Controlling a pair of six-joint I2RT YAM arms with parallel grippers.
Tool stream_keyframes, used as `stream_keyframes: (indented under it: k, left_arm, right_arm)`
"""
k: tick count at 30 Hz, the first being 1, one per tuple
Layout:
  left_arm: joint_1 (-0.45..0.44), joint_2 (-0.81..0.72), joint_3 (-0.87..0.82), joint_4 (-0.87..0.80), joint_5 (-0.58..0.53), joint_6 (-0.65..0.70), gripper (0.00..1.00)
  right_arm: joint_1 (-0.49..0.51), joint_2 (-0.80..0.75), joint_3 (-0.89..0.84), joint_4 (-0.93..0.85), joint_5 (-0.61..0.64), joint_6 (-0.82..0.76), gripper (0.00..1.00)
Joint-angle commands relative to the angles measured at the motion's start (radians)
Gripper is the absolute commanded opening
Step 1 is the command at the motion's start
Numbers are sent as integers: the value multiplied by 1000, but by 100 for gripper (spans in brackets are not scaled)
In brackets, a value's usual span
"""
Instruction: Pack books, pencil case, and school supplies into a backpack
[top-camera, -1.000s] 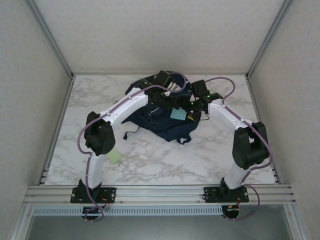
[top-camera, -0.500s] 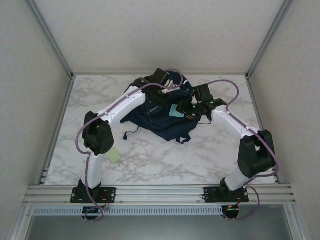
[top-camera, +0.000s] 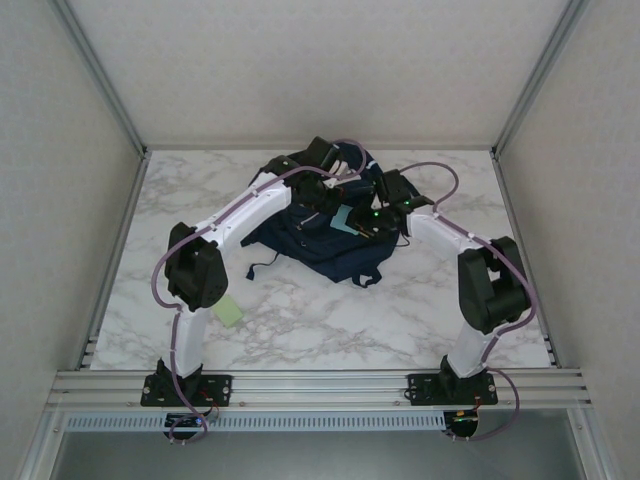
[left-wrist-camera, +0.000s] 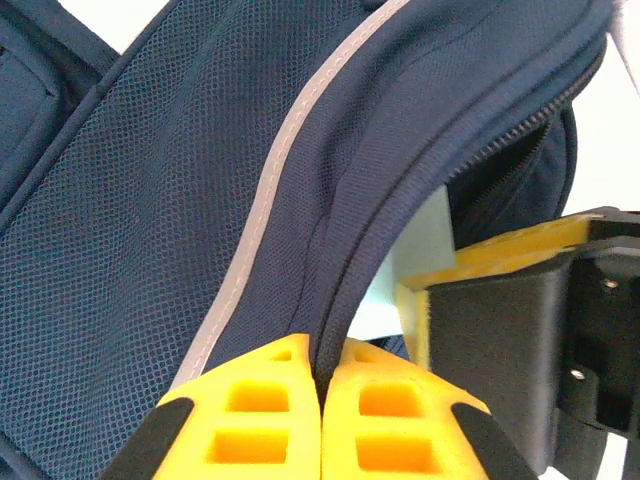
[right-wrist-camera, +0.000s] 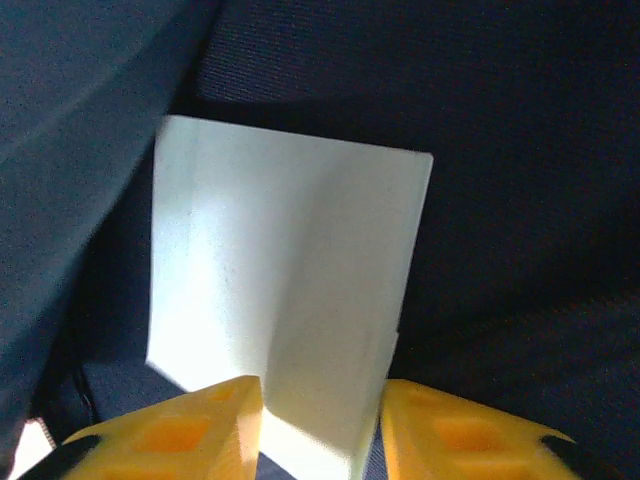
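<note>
The pale green pad lies far from my right gripper, so next my left gripper leaves the backpack's edge, fetches the pale green pad and passes it to my right gripper.
The navy backpack lies at the table's far middle. My left gripper is shut on the backpack's zipper-edge fabric, holding the opening apart. A light blue pad lies loose beneath the fingertips of my right gripper, in front of the dark backpack fabric. In the left wrist view the same pad sits at the mouth of the opening beside the right gripper's fingers. A pale green pad lies on the table by the left arm.
Marble table with grey walls on three sides and a metal rail along the near edge. The backpack's dark straps trail towards the front left. Both arms arch over the table's middle.
My right gripper has moved left to the backpack's opening and its jaws have narrowed above the light blue pad. The left gripper has stayed shut on the fabric, slightly higher than a second ago.
</note>
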Motion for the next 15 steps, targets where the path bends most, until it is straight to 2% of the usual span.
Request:
stream_keyframes:
  k: [1, 5, 9, 14, 15]
  left_arm:
    - [4, -73, 5, -6, 28, -33, 0]
    - [4, -75, 1, -10, 24, -34, 0]
    - [4, -80, -11, -6, 15, -31, 0]
    - [7, -85, -25, -9, -56, -29, 0]
    - [8, -90, -32, -11, -88, -33, 4]
  right_arm:
    - [48, 59, 102, 71, -41, 2, 27]
    - [74, 112, 173, 46, -29, 0, 26]
    - [77, 114, 163, 53, -32, 2, 30]
    - [77, 20, 76, 43, 4, -11, 36]
    - [77, -8, 53, 28, 23, -14, 37]
